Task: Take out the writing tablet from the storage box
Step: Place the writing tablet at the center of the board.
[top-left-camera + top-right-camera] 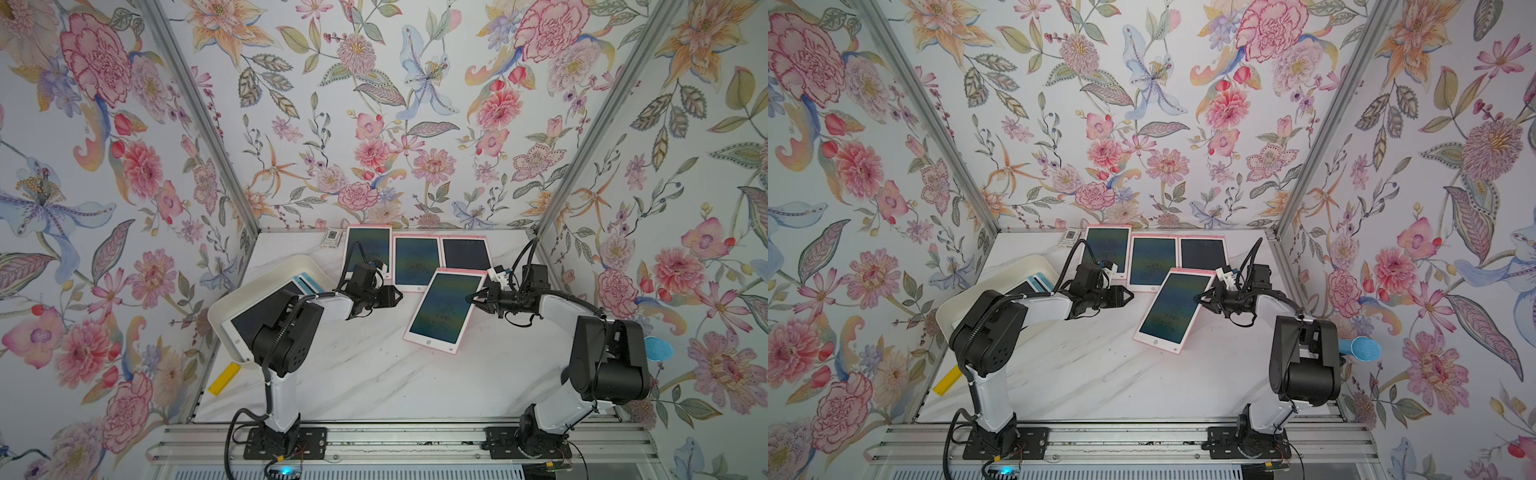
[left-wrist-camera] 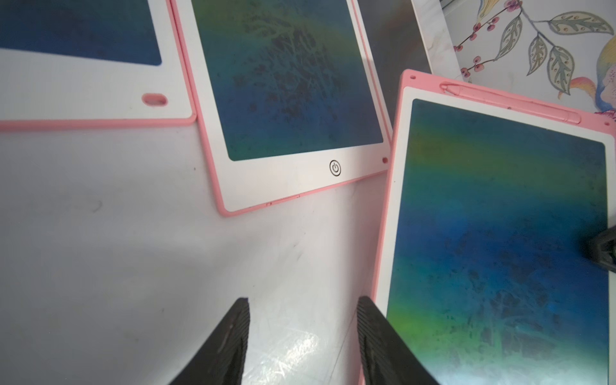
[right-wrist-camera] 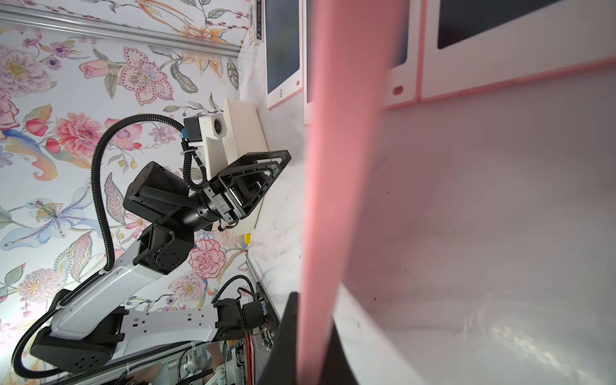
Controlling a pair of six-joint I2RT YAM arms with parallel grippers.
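Observation:
My right gripper should keep lowering the held tablet until it lies flat, as the held tablet's screen (image 1: 444,307) faces up over clear tabletop (image 1: 480,340) in front of the back row.
The cream-white storage box (image 1: 266,262) stands at the table's left in both top views, partly behind my left arm. A white-framed tablet (image 1: 266,308) and light-blue ones (image 1: 309,282) lie inside it. My right gripper (image 1: 473,298) is shut on the right long edge of a pink writing tablet (image 1: 444,309), which tilts over mid-table with its near end low. The right wrist view shows that pink edge (image 3: 340,166) running up between the jaws of my right gripper (image 3: 313,328). My left gripper (image 1: 397,296) hovers open and empty just left of this tablet; its fingertips (image 2: 241,320) frame bare table.
Three pink-framed tablets (image 1: 368,249) (image 1: 415,262) (image 1: 465,253) lie in a row along the back wall. A small grey-white card (image 1: 332,237) sits at their left. A yellow strip (image 1: 224,378) lies by the left wall and a blue cup (image 1: 658,348) by the right wall.

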